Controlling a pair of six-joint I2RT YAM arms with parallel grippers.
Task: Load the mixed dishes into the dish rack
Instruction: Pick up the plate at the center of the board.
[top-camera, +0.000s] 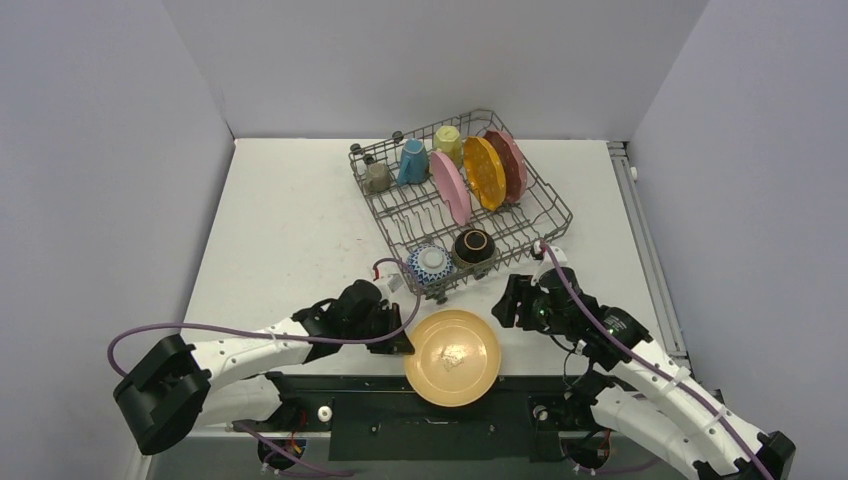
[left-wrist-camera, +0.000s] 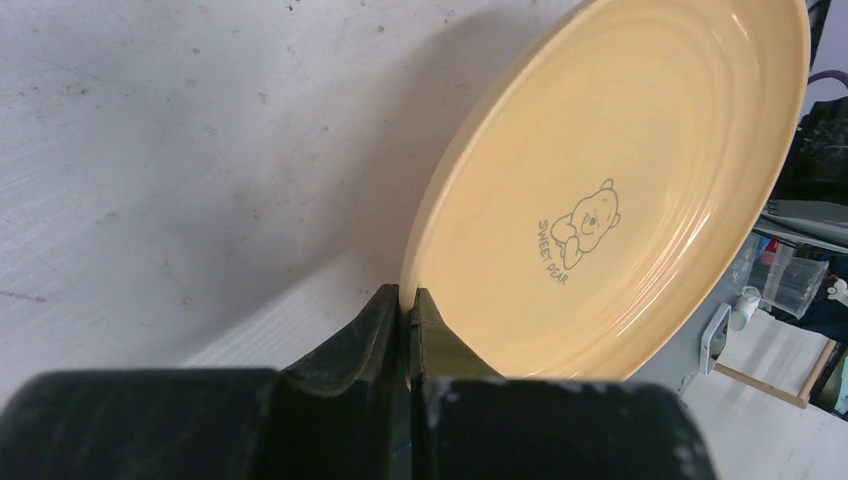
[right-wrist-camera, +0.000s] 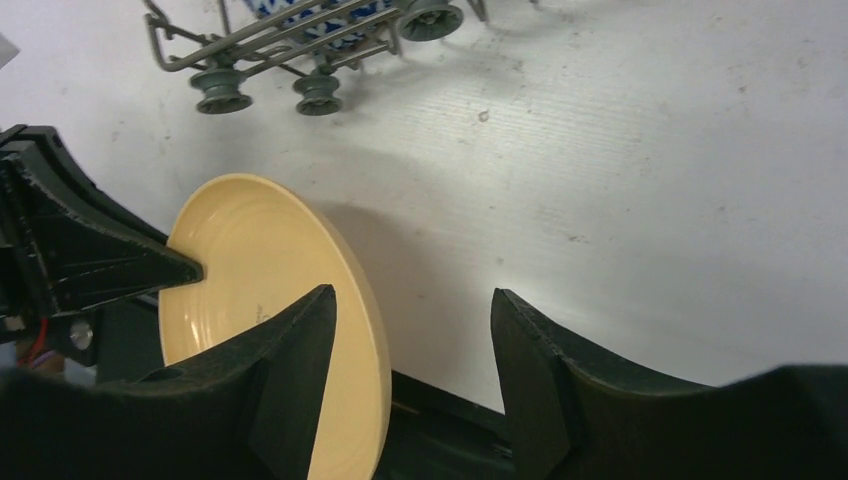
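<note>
With my left gripper on one rim of the pale yellow plate (top-camera: 409, 364), my right gripper should take the opposite rim (top-camera: 497, 348) before standing the plate beside the pink plate.
A pale yellow plate (top-camera: 452, 357) with a small bear print (left-wrist-camera: 620, 180) sits over the table's front edge. My left gripper (top-camera: 405, 345) is shut on its left rim (left-wrist-camera: 408, 293). My right gripper (top-camera: 505, 305) stands open at the plate's right side; the rim (right-wrist-camera: 260, 260) shows just inside its left finger (right-wrist-camera: 412, 292). The grey wire dish rack (top-camera: 410, 215) lies beyond. It holds a grey mug (top-camera: 378, 177), a blue mug (top-camera: 412, 162), a yellow mug (top-camera: 447, 143), pink (top-camera: 452, 187), orange (top-camera: 483, 172) and dark red (top-camera: 509, 163) plates, a blue-white bowl (top-camera: 430, 263) and a dark brown bowl (top-camera: 473, 246).
The rack's near corner with its small wheels (right-wrist-camera: 222, 90) is close behind both grippers. The black mounting bar (top-camera: 400, 410) runs under the plate at the near edge. Grey walls enclose the white table (top-camera: 290, 230) on three sides.
</note>
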